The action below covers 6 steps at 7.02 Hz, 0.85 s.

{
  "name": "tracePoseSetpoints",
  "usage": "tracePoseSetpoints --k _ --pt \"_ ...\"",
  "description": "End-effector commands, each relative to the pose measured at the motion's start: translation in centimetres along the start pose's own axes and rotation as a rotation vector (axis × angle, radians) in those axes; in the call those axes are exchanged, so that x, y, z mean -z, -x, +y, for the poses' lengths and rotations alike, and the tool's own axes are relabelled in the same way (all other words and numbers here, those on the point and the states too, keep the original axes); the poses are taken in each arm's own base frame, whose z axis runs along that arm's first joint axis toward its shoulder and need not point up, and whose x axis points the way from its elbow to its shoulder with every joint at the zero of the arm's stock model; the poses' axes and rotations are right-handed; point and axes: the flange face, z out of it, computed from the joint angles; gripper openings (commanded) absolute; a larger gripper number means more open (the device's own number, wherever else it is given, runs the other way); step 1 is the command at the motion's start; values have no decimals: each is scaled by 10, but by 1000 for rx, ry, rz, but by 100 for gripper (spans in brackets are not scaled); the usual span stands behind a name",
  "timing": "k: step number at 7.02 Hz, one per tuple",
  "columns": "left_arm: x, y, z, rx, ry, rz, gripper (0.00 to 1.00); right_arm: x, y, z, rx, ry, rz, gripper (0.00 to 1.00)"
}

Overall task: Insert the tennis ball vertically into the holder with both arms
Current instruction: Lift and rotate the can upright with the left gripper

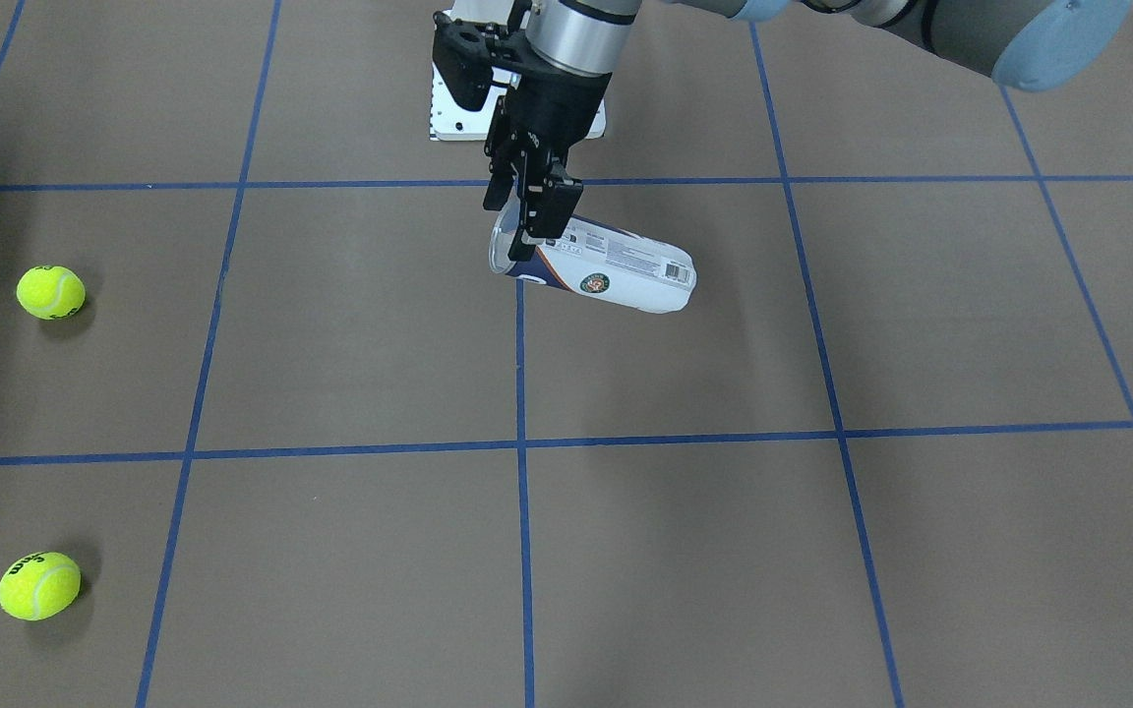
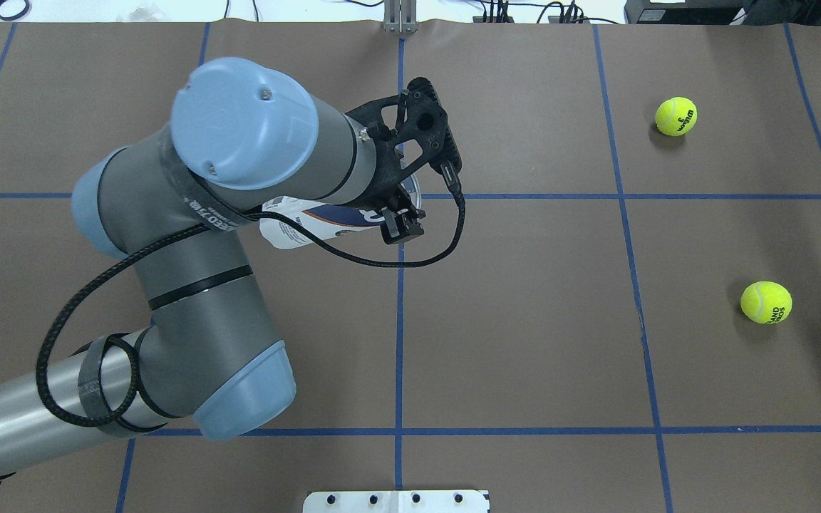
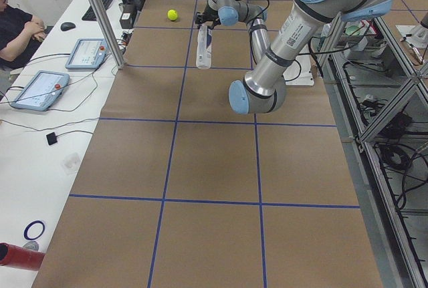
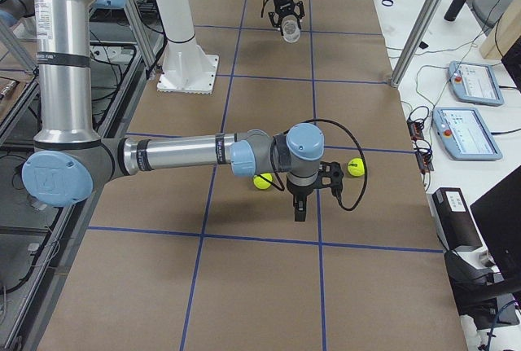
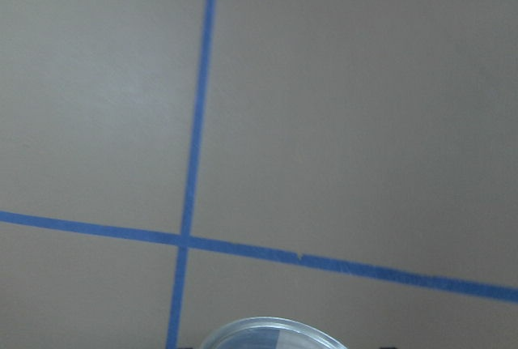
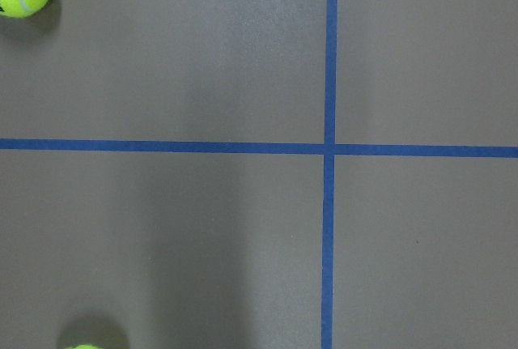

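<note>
My left gripper is holding the holder (image 1: 606, 266) at a slant, almost flat, so next I turn its base (image 1: 678, 283) down and stand the holder upright before a tennis ball goes in.
The holder (image 1: 616, 273), a clear can with a white and navy label, is tilted close to horizontal near the table's middle. My left gripper (image 1: 533, 232) is shut on the rim of its open end, and that rim (image 5: 271, 331) shows at the bottom of the left wrist view. Two yellow tennis balls (image 2: 675, 115) (image 2: 766, 302) lie on the table on my right side. The right gripper (image 4: 298, 211) points down between those two balls (image 4: 262, 181) (image 4: 355, 168), slightly nearer the camera. It shows only in the exterior right view, so I cannot tell whether it is open or shut.
A white pedestal base (image 1: 448, 118) stands behind the holder at the robot's side. Blue tape lines (image 2: 400, 320) grid the brown table. A side table with tablets (image 3: 40, 89) and a seated person (image 3: 17, 31) runs along the far edge.
</note>
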Motion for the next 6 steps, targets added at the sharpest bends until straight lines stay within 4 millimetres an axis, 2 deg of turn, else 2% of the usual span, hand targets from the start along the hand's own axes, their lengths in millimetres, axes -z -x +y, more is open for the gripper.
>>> tracePoseSetpoints --k 1,2,4,5,6 --pt "24 8 10 228 -302 -26 31 2 2 -1 5 -5 -1 99" --pt "18 15 28 298 -448 -31 31 2 2 -1 6 -6 -2 99" --pt "-12 29 56 403 -648 -27 31 4 4 -1 3 -10 -6 99" --pt "-27 33 78 442 -728 -22 31 4 5 -1 -5 -11 -8 99" --pt "-44 40 111 465 -816 -9 32 6 6 -1 -3 -14 -9 99"
